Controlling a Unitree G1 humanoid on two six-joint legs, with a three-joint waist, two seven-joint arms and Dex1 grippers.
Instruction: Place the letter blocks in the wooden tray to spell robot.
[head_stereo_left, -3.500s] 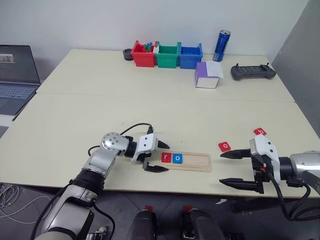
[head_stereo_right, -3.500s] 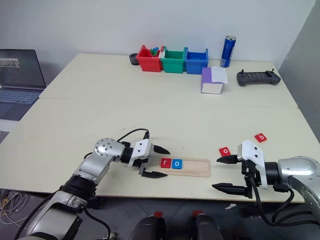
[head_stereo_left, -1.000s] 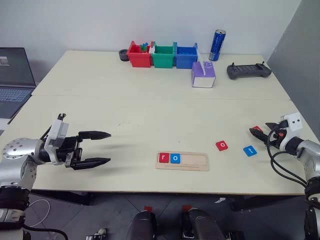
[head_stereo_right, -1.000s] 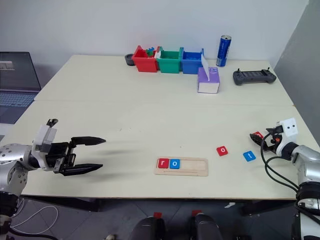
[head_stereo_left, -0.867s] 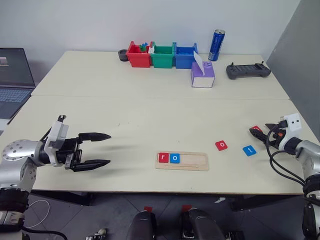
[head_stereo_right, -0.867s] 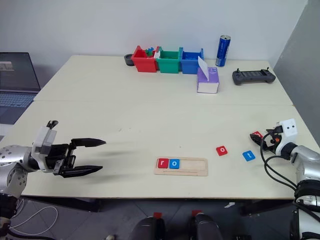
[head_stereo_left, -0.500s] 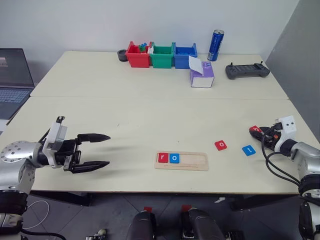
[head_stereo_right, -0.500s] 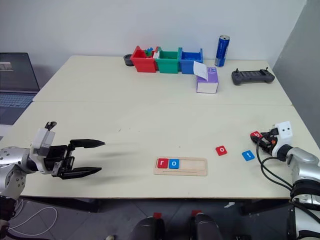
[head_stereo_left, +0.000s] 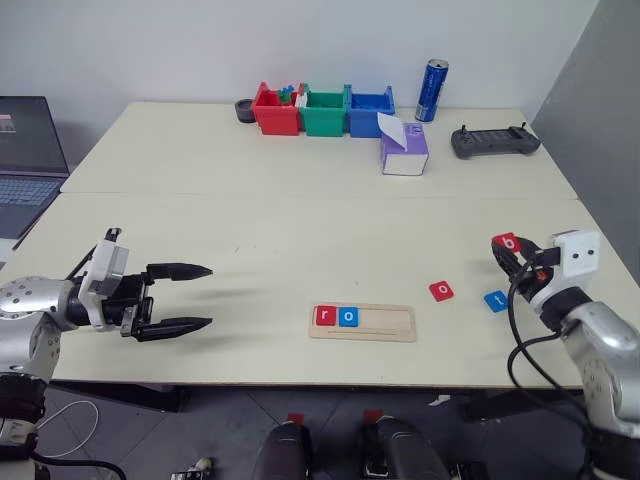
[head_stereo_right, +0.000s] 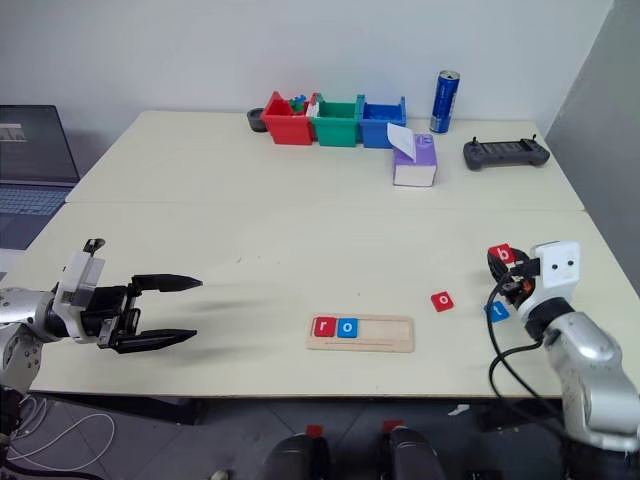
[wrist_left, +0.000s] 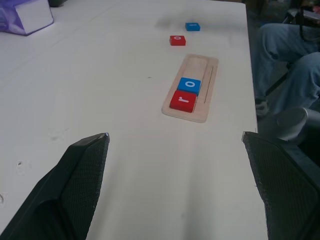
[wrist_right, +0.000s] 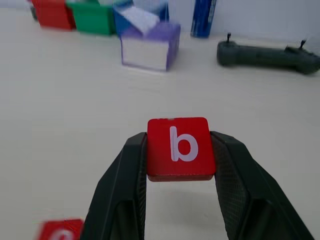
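My right gripper keeps going, with a finger on the red b block's side (wrist_right: 152, 150) facing the blue o block, and will let go beside the tray's empty end (head_stereo_left: 441, 319).
The wooden tray (head_stereo_left: 364, 322) lies near the table's front edge with a red r block (head_stereo_left: 326, 315) and a blue o block (head_stereo_left: 348, 317) at its left end. A red o block (head_stereo_left: 442, 290) and a blue t block (head_stereo_left: 497, 300) lie on the table to its right. My right gripper (wrist_right: 180, 157) is shut on the red b block (wrist_right: 180, 147), held above the table at the right (head_stereo_left: 508, 242). My left gripper (head_stereo_left: 190, 297) hangs open and empty far left of the tray; the left wrist view looks between its fingers (wrist_left: 82, 175) toward the tray (wrist_left: 192, 87).
Red, green and blue bins (head_stereo_left: 325, 110) stand at the back with a blue can (head_stereo_left: 432, 91). A purple-and-white box (head_stereo_left: 402, 150) and a black controller (head_stereo_left: 494, 142) lie behind the tray's area. A laptop (head_stereo_left: 30, 150) sits off the table's left.
My right gripper closed on the red b block at the table's right edge, lifted it off the table and drew it left. The left gripper rose and moved left, away from the tray, open.
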